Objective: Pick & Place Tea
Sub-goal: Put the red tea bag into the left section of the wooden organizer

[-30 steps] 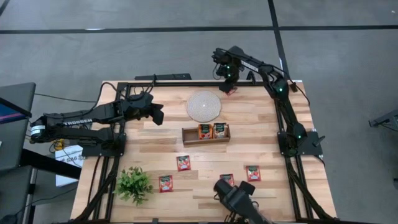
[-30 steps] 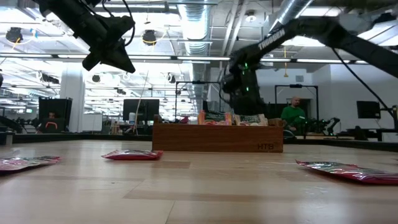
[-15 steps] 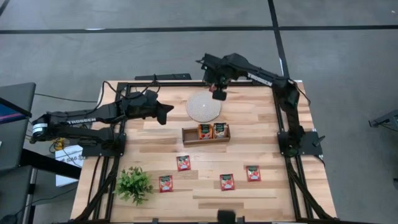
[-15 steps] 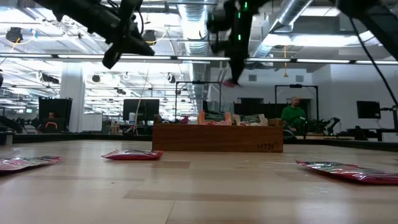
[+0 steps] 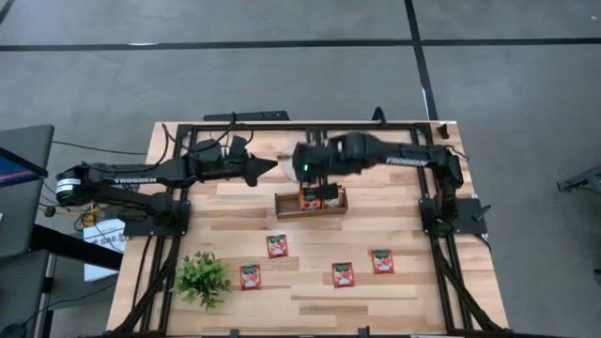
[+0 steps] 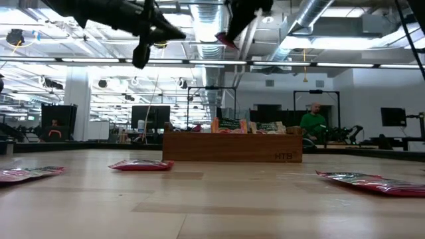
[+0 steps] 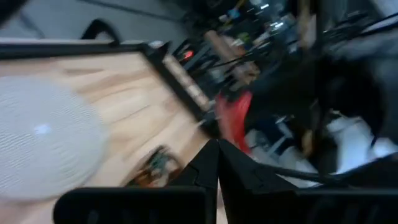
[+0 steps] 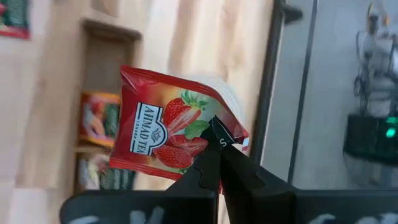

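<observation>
The tray's empty slot (image 5: 287, 204) is on my left gripper's side and my right gripper is holding the red sachet, so next my left gripper grabs the sachet's loose end (image 8: 129, 118).
My right gripper (image 8: 217, 149) hangs high over the round pale mat (image 7: 43, 137), just behind the wooden tray (image 5: 311, 214), and is shut on a red strawberry tea sachet (image 8: 165, 134). In the low view that sachet (image 6: 228, 41) shows high above the tray. Two sachets stand in the tray (image 5: 319, 197). More lie flat on the table nearer the front: one (image 5: 276, 246), another (image 5: 250, 277), a third (image 5: 344, 274). My left gripper (image 5: 271, 170) is shut on nothing, held level over the table just left of the mat. My right gripper pinches the sachet between its two fingertips at one corner of its edge (image 8: 231, 132). The fingers slant down from above. The sachet is lifted clear of everything, flat and tilted, stretching away from the fingertips.
A small green plant (image 5: 202, 279) stands at the near left corner. One more sachet (image 5: 382, 261) lies at the near right. The black frame rail (image 5: 282, 126) runs along the far edge. The two arms' ends are close together.
My right gripper has swung from the table's far edge, just right of the mat, leftward and a little toward the front, rising and rolling, carrying the sachet to above the mat. My left gripper has moved a little toward the right and tipped up from slanting down to nearly level.
</observation>
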### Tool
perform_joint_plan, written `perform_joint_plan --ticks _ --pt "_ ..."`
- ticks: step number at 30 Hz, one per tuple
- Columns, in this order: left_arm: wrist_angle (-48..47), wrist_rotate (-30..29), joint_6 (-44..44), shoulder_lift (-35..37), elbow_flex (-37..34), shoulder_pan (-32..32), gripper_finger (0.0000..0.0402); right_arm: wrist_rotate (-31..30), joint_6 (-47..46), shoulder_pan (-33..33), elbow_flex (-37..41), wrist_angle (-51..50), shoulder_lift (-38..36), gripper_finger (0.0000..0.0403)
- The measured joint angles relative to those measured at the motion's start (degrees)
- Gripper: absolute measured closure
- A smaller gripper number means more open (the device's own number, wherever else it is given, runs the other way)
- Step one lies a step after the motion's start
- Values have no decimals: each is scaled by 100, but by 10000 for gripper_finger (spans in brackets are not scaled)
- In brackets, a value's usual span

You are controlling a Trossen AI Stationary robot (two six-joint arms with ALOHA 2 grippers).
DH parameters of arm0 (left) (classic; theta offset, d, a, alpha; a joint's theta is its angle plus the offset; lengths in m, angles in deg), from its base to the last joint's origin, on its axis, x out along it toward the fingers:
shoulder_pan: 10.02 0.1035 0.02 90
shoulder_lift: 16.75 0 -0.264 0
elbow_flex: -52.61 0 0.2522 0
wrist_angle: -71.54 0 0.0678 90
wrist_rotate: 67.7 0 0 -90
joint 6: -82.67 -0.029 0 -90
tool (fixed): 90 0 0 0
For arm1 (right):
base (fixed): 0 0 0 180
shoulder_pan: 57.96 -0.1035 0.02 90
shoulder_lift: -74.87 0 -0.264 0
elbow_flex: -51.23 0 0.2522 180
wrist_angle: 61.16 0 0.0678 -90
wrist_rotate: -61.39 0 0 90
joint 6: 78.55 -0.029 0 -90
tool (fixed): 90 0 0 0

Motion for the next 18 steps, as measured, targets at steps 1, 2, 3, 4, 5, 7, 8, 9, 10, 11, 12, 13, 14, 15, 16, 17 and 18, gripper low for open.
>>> perform_joint_plan --ticks 1,2,3,4,5,7,8,9,10,11,12,13,14,15,16,17,18 --pt "171 -2 2 0 0 -75 401 -41 -10 -129 -3 66 33 403" --pt "310 -4 2 0 12 -157 401 -89 -52 -239 -1 94 61 403" --pt "368 -4 2 4 42 -255 401 -124 -108 -338 7 90 77 403" --pt "377 -4 2 4 81 -361 401 -129 -148 -429 8 126 81 403" --pt "363 -6 2 2 120 -458 401 -131 -185 -508 8 220 68 403" --pt "363 -74 0 2 185 -666 401 -152 -281 -636 -2 409 52 403" --pt "366 -124 -2 2 211 -759 402 -155 -303 -691 0 488 54 403" --pt "372 -181 -3 2 216 -832 402 -171 -326 -732 0 564 60 403" --pt "356 -220 -3 2 216 -894 401 -236 -359 -767 0 627 61 403" --pt "324 -231 -3 1 216 -944 401 -310 -392 -798 0 673 61 403" --pt "312 -238 -1 0 216 -979 401 -370 -410 -820 0 698 61 403" --pt "317 -242 -3 0 216 -1012 401 -400 -409 -829 0 707 61 403" --pt "321 -245 -3 -6 216 -1044 401 -400 -414 -830 0 712 61 403" --pt "333 -246 -3 -43 216 -1069 401 -400 -452 -830 0 727 61 403" --pt "322 -244 -3 -79 216 -1071 400 -400 -503 -827 0 748 61 403" --pt "258 -240 -5 -90 214 -1071 398 -402 -564 -825 0 759 61 403" --pt "233 -244 -5 -97 214 -1071 395 -404 -611 -823 0 759 61 403"
